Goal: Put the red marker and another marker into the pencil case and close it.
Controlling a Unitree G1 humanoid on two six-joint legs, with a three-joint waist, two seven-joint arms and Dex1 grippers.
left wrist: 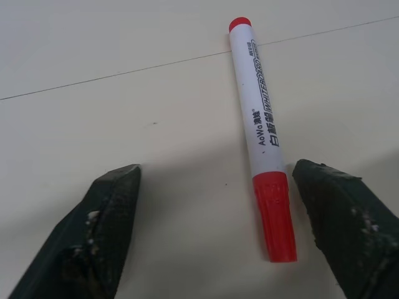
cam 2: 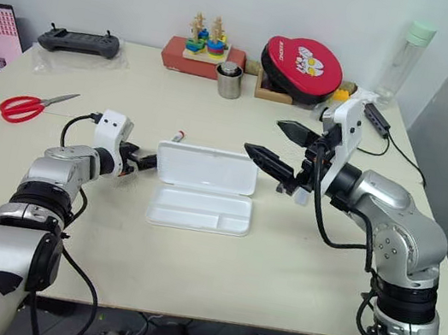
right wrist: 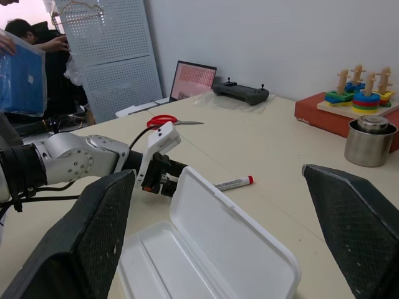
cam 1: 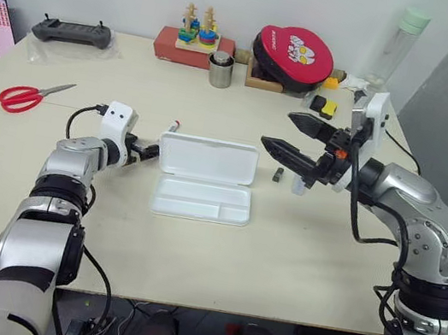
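Note:
The lilac marker (cam 1: 298, 185) will fit lengthwise and lie flat when I lower it into the tray's front compartment (cam 1: 187, 207), because that compartment is long before its divider.
The red marker (left wrist: 262, 124), white-barrelled with a red cap, lies flat on the table just behind the left end of the pencil case (cam 1: 201, 200). The white case stands open, lid (cam 1: 208, 159) tilted back, tray empty. My left gripper (cam 1: 150, 152) is low over the table at the case's left end, open, with the marker's cap end between its fingertips (left wrist: 121, 187), close to one and not gripped. My right gripper (cam 1: 278, 129) hovers open above the table right of the case. A pale, clear item (cam 1: 297, 184) lies beneath it, mostly hidden.
A tiny black piece (cam 1: 277, 174) lies right of the case. Red scissors (cam 1: 24, 96) lie far left. Along the back stand a controller (cam 1: 71, 32), a stacking toy (cam 1: 197, 37), a steel cup (cam 1: 220, 70), a red round pouch (cam 1: 294, 56) and a bottle (cam 1: 397, 46).

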